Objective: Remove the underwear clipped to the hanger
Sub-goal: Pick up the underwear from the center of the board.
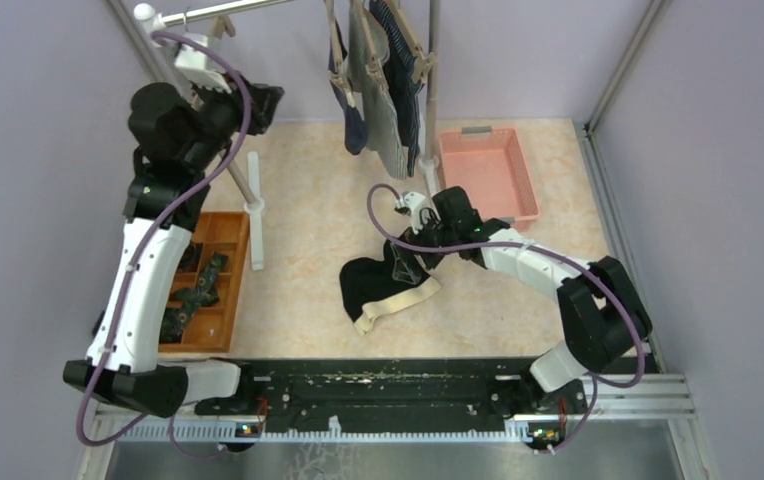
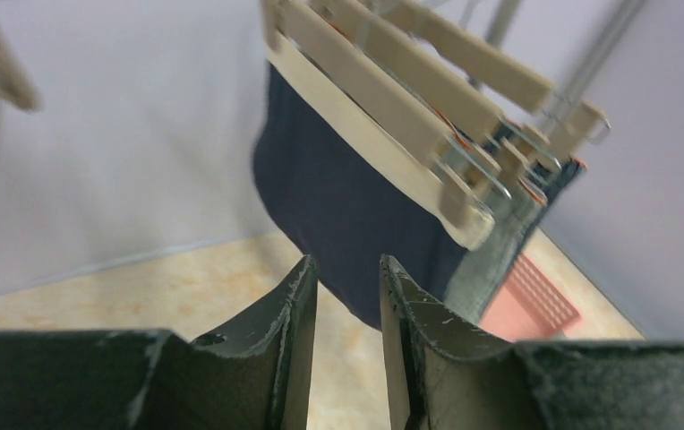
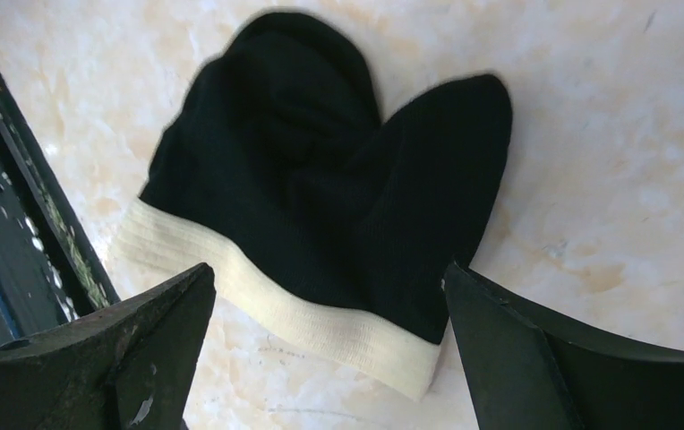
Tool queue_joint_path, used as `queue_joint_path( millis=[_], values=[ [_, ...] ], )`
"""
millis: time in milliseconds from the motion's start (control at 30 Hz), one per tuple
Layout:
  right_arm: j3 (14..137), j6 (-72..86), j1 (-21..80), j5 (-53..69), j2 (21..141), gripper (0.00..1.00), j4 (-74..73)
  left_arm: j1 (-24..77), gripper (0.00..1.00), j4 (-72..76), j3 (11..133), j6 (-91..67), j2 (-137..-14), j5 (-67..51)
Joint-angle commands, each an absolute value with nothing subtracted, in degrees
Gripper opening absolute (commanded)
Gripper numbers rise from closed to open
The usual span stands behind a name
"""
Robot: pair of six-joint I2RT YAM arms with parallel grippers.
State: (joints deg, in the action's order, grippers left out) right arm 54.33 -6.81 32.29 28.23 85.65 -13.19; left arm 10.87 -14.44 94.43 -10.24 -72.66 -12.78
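My gripper will carry the limp black underwear (image 1: 365, 285) to the pink bin, and the underwear will gather into folds and stay crumpled as it is carried, because soft creases (image 3: 301, 184) run through it.
Black underwear with a beige waistband (image 1: 378, 288) (image 3: 320, 197) lies crumpled on the table. My right gripper (image 1: 405, 212) (image 3: 329, 269) hovers just above it, open wide, with nothing between its fingers. Three more underwear hang clipped to separate wooden hangers (image 2: 392, 98) at the back: a navy one (image 1: 351, 115) (image 2: 347, 206), a grey-white striped one (image 1: 383, 120) and a dark-blue pinstriped one (image 1: 408, 90). My left gripper (image 1: 270, 105) (image 2: 347, 262) is raised to the left of the navy one, short of it. Its fingers stand narrowly apart and empty.
A pink bin (image 1: 503, 150) sits at the back right. A wooden tray (image 1: 238, 240) with dark rolled bundles lies on the left. The rack's slanted pole (image 1: 243, 180) and white foot (image 1: 255, 225) stand beside my left arm; another upright pole (image 1: 433, 60) rises behind the hanging garments.
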Motion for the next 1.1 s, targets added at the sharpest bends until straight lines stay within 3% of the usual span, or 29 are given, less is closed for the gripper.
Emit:
queue_joint_path(
  millis=[0,433,700,867,900,933,1067],
  values=[
    [54.37,-7.17,34.37,26.83,88.39,0.99,-15.03,16.87,0.38,-11.88,92.15,-7.46,-73.4,-11.03],
    [60.84,-8.64,40.14,24.82,99.55,0.98,-16.52,19.38,0.39,-8.54,91.74,-7.99,-79.41,-8.48],
    [63.25,-9.93,41.07,23.44,102.13,0.58,-20.63,19.42,0.39,-6.52,92.8,-8.48,-80.71,-7.36],
    [64.85,-10.46,41.13,21.12,102.24,0.19,-22.69,19.42,0.39,-6.73,94.78,-8.34,-82.46,-7.03],
    [65.51,-10.73,41.2,20.46,102.2,0.05,-23.69,19.42,0.39,-6.74,95.0,-8.41,-82.71,-7.04],
    [66.3,-11.0,41.2,19.66,102.08,0.0,-25.01,19.42,0.39,-6.72,95.18,-8.51,-82.97,-6.85],
    [68.73,-13.03,41.22,19.34,97.66,0.0,-27.86,19.42,0.33,-5.78,96.3,-8.5,-83.88,-7.03]
  ],
)
